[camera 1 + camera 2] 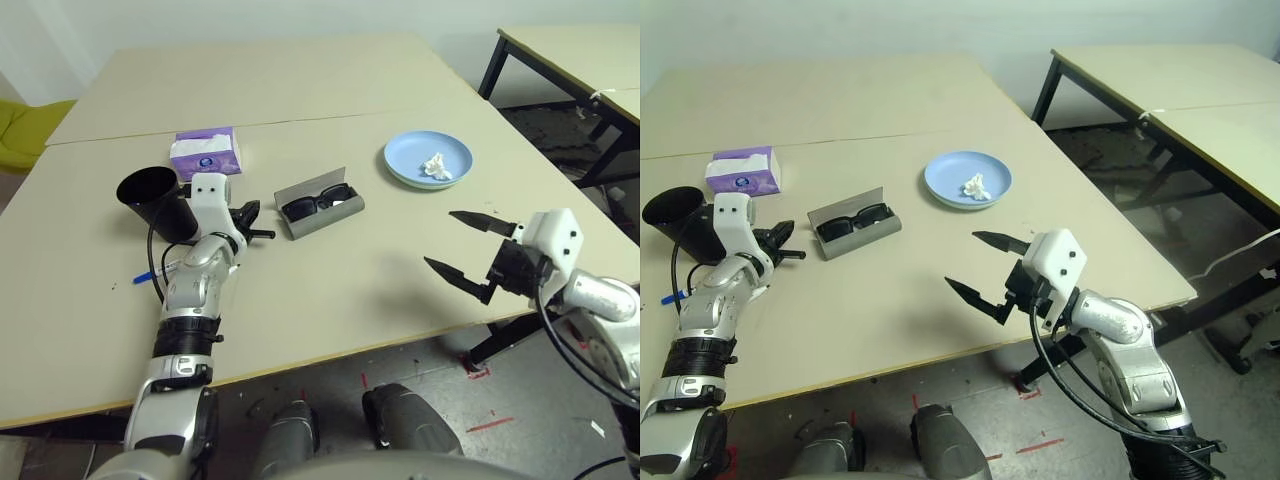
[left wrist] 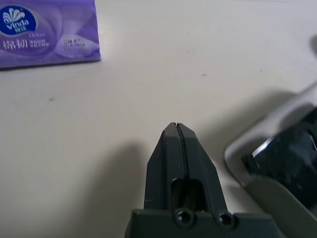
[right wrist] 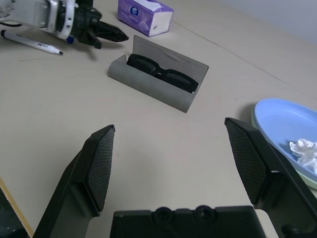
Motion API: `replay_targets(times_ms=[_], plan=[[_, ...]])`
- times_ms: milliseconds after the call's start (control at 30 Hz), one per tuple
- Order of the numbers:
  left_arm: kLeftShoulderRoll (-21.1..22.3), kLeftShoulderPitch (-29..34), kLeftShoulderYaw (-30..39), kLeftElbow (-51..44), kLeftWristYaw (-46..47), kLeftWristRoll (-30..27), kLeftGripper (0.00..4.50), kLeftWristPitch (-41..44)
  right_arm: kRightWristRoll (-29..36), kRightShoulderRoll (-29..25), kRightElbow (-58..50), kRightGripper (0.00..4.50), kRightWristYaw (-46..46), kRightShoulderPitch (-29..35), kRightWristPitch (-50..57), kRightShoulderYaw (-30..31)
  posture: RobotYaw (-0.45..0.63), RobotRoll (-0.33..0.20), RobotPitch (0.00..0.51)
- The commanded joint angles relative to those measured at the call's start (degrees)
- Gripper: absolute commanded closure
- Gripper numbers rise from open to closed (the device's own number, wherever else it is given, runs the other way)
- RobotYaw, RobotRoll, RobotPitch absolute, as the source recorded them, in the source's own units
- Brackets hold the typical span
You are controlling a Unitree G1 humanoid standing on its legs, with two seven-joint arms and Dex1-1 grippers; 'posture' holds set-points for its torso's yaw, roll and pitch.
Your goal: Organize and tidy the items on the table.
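My left gripper is at the case's end (image 1: 286, 218) and the glasses case's lid is standing open, so my left gripper should move behind the lid (image 1: 301, 179) and push it closed.
Black sunglasses (image 1: 316, 206) lie in the open grey glasses case (image 1: 322, 218) at mid-table. My left gripper (image 1: 260, 230) is shut on nothing, low over the table just left of the case; its closed fingertips (image 2: 177, 128) point past the case's end. Behind that arm the black cup (image 1: 158, 202) stands upright. Two white marker pens (image 3: 29, 42) lie partly under my left forearm. The crumpled tissue (image 1: 436, 166) rests on the light blue plate (image 1: 405, 160); a pale green edge (image 3: 308, 184) shows beneath it. My right gripper (image 1: 462, 245) hangs open near the front right edge.
A purple tissue box (image 1: 205, 152) stands behind my left gripper, near the seam of the table (image 1: 330, 290). A separate black-legged table (image 1: 570, 45) stands at the far right. The table's front edge runs just below my right gripper.
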Motion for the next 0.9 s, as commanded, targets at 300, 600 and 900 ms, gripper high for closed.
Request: replay_targets(times_ms=[300, 600, 900], plan=[[-1.9, -5.6, -3.0, 12.0, -1.8, 1.9, 4.49, -6.1, -0.7, -0.8, -2.1, 0.0, -0.8, 1.8, 0.2, -0.6, -0.31, 0.0, 0.067], [-2.7, -0.8, -8.4, 5.1, -7.4, 2.8, 4.49, -2.7, -0.6, -0.9, -2.2, 0.0, -1.2, 2.2, 0.0, -0.6, -0.3, 0.0, 0.069], [-0.3, 7.2, -15.5, -8.4, -12.7, 5.9, 4.49, 0.8, -0.8, -0.4, -1.5, 0.0, -0.7, 1.8, -0.4, 0.7, -0.29, 0.0, 0.07]])
